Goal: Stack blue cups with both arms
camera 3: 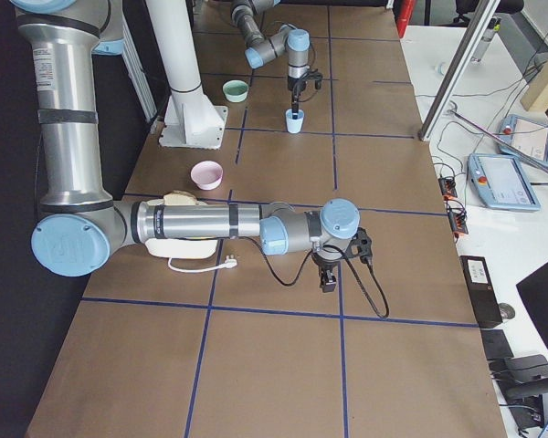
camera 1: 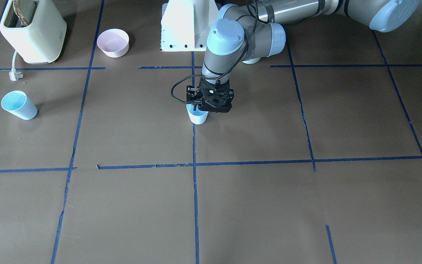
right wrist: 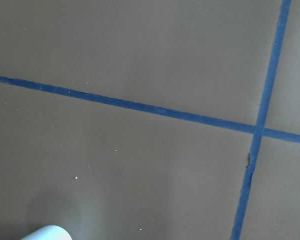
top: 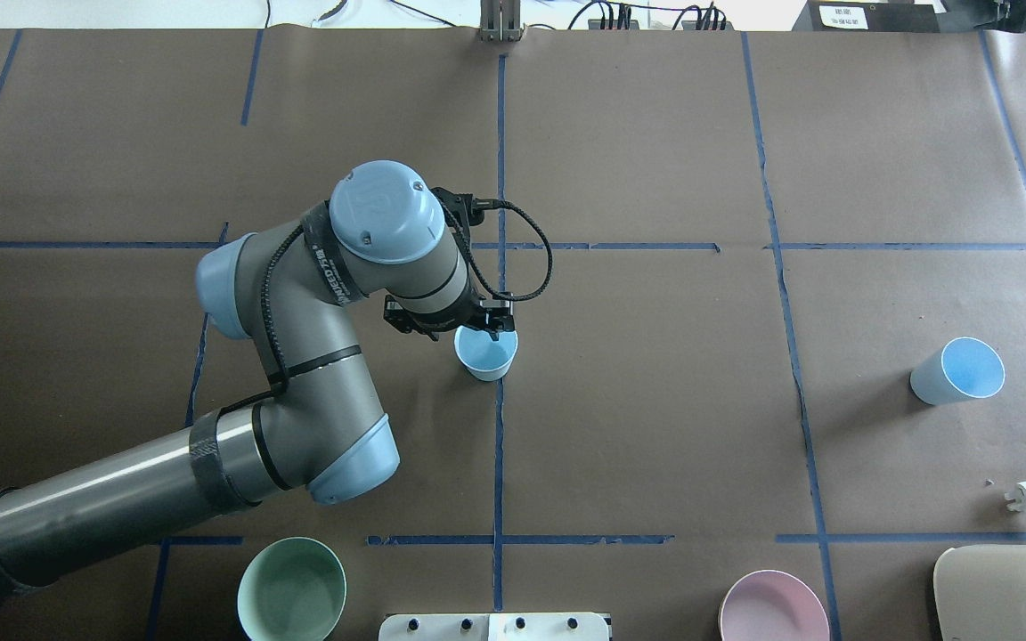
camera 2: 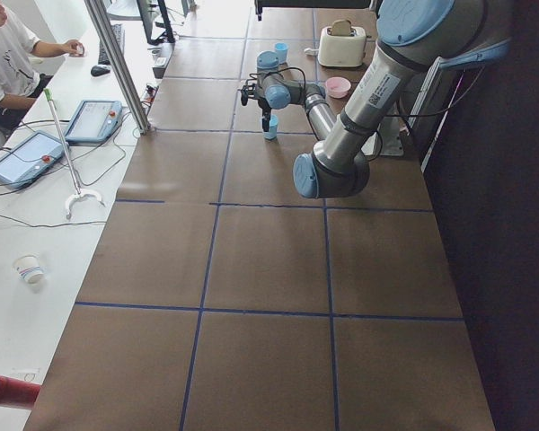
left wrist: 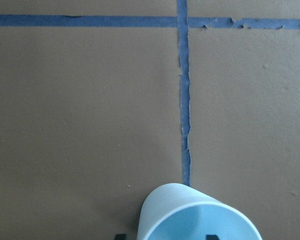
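The blue cup's side [camera 1: 19, 105] gets narrower toward its base [camera 1: 30, 114], so it will sink almost rim-deep into the light-blue cup when the robot lowers it.
One light-blue cup [camera 1: 197, 116] stands upright at the table's middle, on a blue tape line; it also shows in the overhead view [top: 484, 356]. My left gripper [camera 1: 196, 108] hangs straight over it. In the left wrist view the cup [left wrist: 200, 215] fills the bottom edge, with one fingertip [left wrist: 120, 236] outside its wall and one inside, jaws apart. The second blue cup [top: 958, 369] stands alone on my right side, also in the front view [camera 1: 18, 105]. My right gripper [camera 3: 329, 281] shows in the exterior right view and at the very top edge of the exterior left view, low over bare table.
A cream toaster [camera 1: 33, 31] with a loose plug [camera 1: 15, 76] stands at my near right. A pink bowl [top: 771, 610] and a pale green bowl [top: 292, 588] sit near the white pedestal [camera 1: 183, 25]. An operator [camera 2: 0, 54] sits beyond the far edge.
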Controlling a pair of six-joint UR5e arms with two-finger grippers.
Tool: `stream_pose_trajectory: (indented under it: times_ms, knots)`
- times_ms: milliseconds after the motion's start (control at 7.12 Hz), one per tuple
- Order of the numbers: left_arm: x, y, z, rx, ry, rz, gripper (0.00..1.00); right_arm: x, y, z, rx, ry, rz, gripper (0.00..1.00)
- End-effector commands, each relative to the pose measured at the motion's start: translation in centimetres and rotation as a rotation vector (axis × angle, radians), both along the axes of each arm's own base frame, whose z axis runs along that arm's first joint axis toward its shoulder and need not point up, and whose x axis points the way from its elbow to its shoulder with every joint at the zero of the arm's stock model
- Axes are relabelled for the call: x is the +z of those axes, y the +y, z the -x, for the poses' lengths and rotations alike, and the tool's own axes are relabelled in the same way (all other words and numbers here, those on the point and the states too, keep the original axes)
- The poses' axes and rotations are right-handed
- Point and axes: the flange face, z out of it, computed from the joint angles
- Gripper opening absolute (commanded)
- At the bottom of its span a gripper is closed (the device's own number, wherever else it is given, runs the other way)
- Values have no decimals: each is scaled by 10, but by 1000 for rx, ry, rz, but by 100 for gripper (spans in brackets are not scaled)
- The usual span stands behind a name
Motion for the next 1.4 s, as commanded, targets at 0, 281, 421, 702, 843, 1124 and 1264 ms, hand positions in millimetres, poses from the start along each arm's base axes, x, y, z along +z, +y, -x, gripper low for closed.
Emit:
stream_pose_trajectory:
  times_ms: [0, 281, 421, 702, 843, 1124, 1264]
  knots:
    - [2, -4, 37, -29, 28, -15, 100, -43, 45, 38, 34, -11, 76, 100]
    - [1, -4, 38, -30, 30, -14, 100, -40, 85, 63, 30, -9, 58, 99]
    - [0, -3, 38, -31, 30, -16, 100, -48, 88, 88, 92, -5, 59, 99]
    - [1, -6, 41, -37, 30, -16, 100, -31, 96, 117, 94, 1, 91, 99]
    - [1, -6, 42, -38, 30, -15, 100, -19, 101, 114, 94, 9, 100, 99]
    - [-1, -5, 43, -40, 35, -15, 100, -9, 104, 128, 68, 21, 116, 99]
    - [0, -5, 43, -40, 35, -15, 100, -3, 105, 136, 52, 32, 120, 99]
